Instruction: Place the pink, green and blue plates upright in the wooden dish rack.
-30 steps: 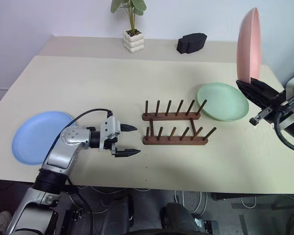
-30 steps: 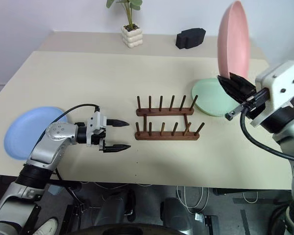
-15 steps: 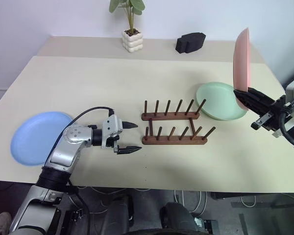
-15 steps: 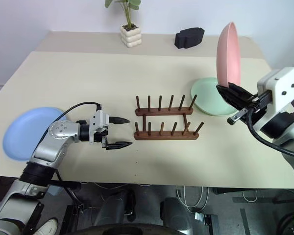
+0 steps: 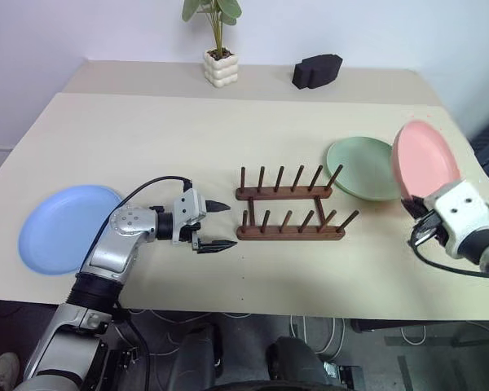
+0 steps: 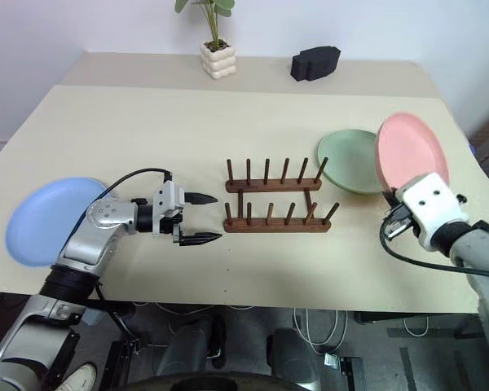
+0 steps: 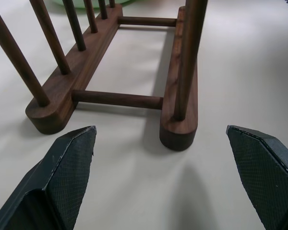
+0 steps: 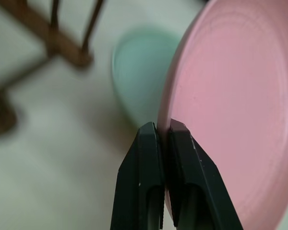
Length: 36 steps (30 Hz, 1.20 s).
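The dish rack (image 5: 288, 233) is too close to the front edge. My right gripper should put the pink plate down and help my left gripper push the rack back (image 5: 336, 235).
The wooden dish rack (image 5: 289, 213) stands mid-table with no plate between its pegs. My left gripper (image 5: 226, 226) hovers open just off the rack's left end, pointing at it; the left wrist view has the rack's end (image 7: 115, 81) between its two fingers (image 7: 67, 167). On the right, my right gripper (image 8: 163, 129) is shut on the rim of the pink plate (image 5: 425, 160), which is held tilted above the table's right side. Beside it the green plate (image 5: 363, 167) lies flat to the right of the rack. At the left edge the blue plate (image 5: 65, 226) lies flat.
A potted plant (image 5: 220, 49) in a white pot and a black object (image 5: 318, 71) sit on the raised strip at the back of the table. The table's front edge (image 5: 253, 305) runs close below the rack and both arms.
My right arm has come down and swung to the right with the pink plate, which turned from edge-on to showing its face. The left gripper has barely moved.
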Tool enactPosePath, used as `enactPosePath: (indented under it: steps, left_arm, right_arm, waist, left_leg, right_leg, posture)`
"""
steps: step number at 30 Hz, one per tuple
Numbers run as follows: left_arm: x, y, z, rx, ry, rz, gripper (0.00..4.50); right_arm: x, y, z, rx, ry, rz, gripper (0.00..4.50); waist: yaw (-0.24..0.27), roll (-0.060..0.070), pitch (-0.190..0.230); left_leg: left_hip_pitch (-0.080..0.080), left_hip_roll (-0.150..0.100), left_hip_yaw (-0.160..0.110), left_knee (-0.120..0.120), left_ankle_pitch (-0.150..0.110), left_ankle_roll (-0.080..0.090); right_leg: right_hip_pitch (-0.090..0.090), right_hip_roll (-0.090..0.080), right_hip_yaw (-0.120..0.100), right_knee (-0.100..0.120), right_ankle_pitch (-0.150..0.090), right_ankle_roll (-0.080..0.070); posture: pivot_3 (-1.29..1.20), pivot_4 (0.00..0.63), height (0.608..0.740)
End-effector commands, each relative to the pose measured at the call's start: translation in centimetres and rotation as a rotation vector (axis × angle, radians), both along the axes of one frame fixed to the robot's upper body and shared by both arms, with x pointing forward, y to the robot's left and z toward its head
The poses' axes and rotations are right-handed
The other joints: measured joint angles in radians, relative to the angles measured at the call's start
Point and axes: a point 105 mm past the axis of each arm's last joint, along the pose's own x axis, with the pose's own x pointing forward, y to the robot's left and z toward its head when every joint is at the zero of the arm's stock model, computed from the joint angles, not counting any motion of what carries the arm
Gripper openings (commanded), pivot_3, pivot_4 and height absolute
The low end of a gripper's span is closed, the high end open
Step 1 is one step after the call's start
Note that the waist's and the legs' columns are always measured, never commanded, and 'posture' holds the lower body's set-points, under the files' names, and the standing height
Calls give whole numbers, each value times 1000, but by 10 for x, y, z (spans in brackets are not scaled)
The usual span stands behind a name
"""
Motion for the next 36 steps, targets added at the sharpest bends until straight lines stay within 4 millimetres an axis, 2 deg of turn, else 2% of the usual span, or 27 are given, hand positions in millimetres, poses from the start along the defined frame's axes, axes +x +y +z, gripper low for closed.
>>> enactPosePath:
  steps: [1, 5, 8, 12, 14, 17, 18, 19, 20, 24, 26, 30, 33, 36]
  left_arm:
    - [2, -3, 6, -1, -39, -8, 4500]
    - [2, -4, 5, -4, -41, -2, 4500]
    - [4, -6, 3, 2, -46, 3, 4500]
    - [8, -8, 0, 15, -57, 12, 4500]
    - [10, -7, 1, 10, -51, 17, 4500]
    - [11, -1, 0, 8, -30, 33, 4500]
    - [10, 2, 0, 11, -27, 34, 3957]
    - [9, 5, -1, 20, -25, 30, 3654]
    - [8, 7, -1, 28, -23, 24, 3167]
    - [-1, 9, -2, 49, -4, -33, 1092]
    - [-7, 9, -6, 80, 13, -72, 88]
    - [-18, 5, -13, 112, 58, -124, 37]
    - [-24, -8, -17, 124, 61, -161, 37]
    - [-26, -21, -19, 122, 59, -170, 37]
  right_arm:
    - [0, 2, -9, -129, -8, 49, 47]
    - [0, 6, -19, -109, 8, 70, 47]
    - [1, 8, -22, -92, 17, 76, 1023]
    - [-4, 9, -21, -97, 31, 86, 2920]
    - [-6, 5, -14, -118, 0, 69, 3855]
    - [-15, 3, -2, -75, -22, 67, 3855]
    - [-18, 5, 1, -46, -23, 75, 3632]
    - [-23, 8, 3, -17, -7, 93, 3245]
    - [-28, 10, 3, 4, 9, 104, 2870]
    - [-43, 24, -9, 72, 118, 170, 800]
    - [-51, 38, -20, 110, 190, 213, 0]
    - [-51, 59, -41, 138, 267, 239, 0]
    - [-39, 60, -56, 91, 276, 194, 0]
    - [-27, 63, -60, 78, 245, 174, 0]
  waist:
    - [0, 0, 0]
    - [2, 0, 0]
    - [2, 0, 0]
    - [5, 0, 0]
    - [5, 0, 0]
    - [5, 0, 0]
    - [4, 0, 0]
    - [4, 0, 0]
    - [3, 0, 0]
    - [2, 0, 0]
    - [2, 0, 0]
    - [0, 0, 0]
    - [0, 0, 0]
    - [4, 0, 0]
  left_leg:
    - [0, 0, 0, 0, 0, 0]
    - [0, 0, 0, 1, 0, 0]
    - [0, 0, 0, 1, 0, -1]
    - [0, 0, 0, 1, 0, 0]
    - [0, 0, 0, 1, 0, -1]
    - [0, 0, 0, 1, 0, -1]
    - [0, 0, 0, 1, 0, -1]
    - [0, 0, 0, 1, 0, -1]
    - [0, 0, 0, 1, 0, -1]
    - [1, 0, 0, 1, 0, -1]
    - [1, 0, 0, 1, 0, 0]
    - [1, 0, 0, 1, -1, 1]
    - [1, 0, -1, 1, -1, 2]
    - [1, 0, 0, 2, 0, 2]
  right_leg:
    - [0, 0, 0, 0, 0, 0]
    - [0, 0, 0, 1, 0, 0]
    - [0, 0, 0, 1, 0, 0]
    - [0, 0, 0, 1, 0, 0]
    - [0, 0, 0, 1, 0, 0]
    - [0, 0, 0, 1, 0, 0]
    - [0, 0, 0, 1, 0, 0]
    - [1, 0, 0, 1, 0, 0]
    - [0, 0, 0, 1, 0, 0]
    - [1, 0, 0, 1, 0, 0]
    - [1, 0, 0, 1, 0, 0]
    - [1, 0, 0, 2, 0, 0]
    - [1, 0, 0, 2, 0, 0]
    - [1, 0, 0, 2, 0, 0]
  posture:
    - [0, 150, 740]
    - [0, 150, 740]
    - [0, 150, 740]
    - [0, 150, 740]
    - [0, 150, 740]
    - [0, 150, 740]
    - [0, 150, 740]
    - [0, 150, 740]
    - [0, 150, 740]
    - [0, 150, 740]
    - [0, 150, 740]
    - [0, 150, 740]
    - [0, 150, 740]
    - [0, 150, 740]
